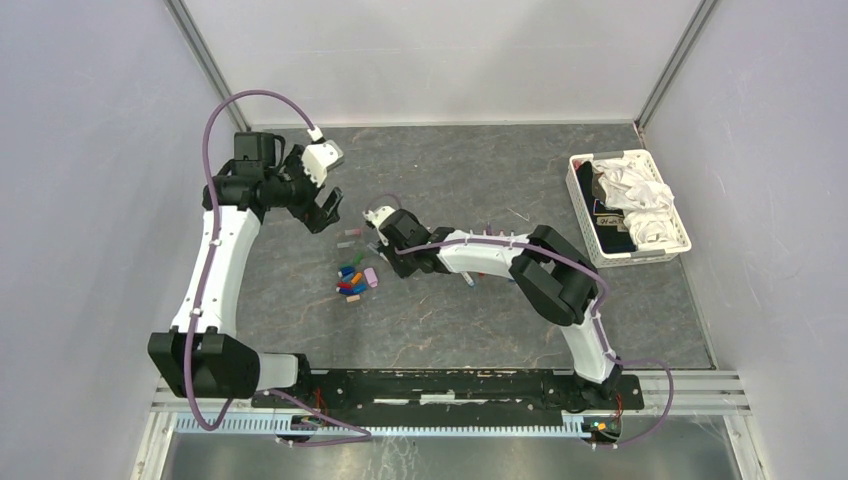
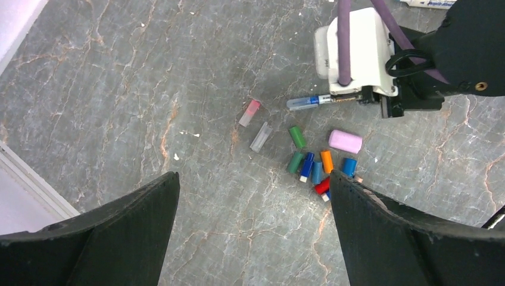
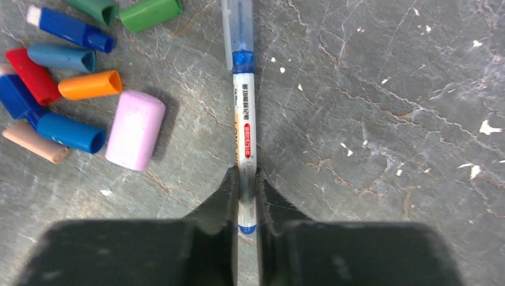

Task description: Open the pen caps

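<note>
My left gripper should take hold of the clear blue-tinted cap [image 3: 241, 27], because it sits at the far end of the white pen [image 3: 246, 174] and my right gripper is holding the pen near its tail.
Several loose pen caps [image 3: 90, 85] in blue, red, orange, green and pink lie in a cluster on the grey table, left of my right gripper; they also show in the top view [image 1: 355, 280] and the left wrist view [image 2: 318, 164]. My right gripper [image 3: 247, 179] is shut on a white pen [image 3: 245, 119] lying flat, whose clear blue-tinted cap [image 3: 241, 24] is still on at the far end. My left gripper [image 2: 253, 176] is open and empty, hovering above the table behind and left of the cluster [image 1: 322, 208]. Two clear caps [image 2: 261, 137] lie apart from the cluster.
A white basket [image 1: 680, 232] of white cloth stands at the far right. Another white pen [image 1: 470, 281] lies under the right arm. Grey walls enclose the table on three sides.
</note>
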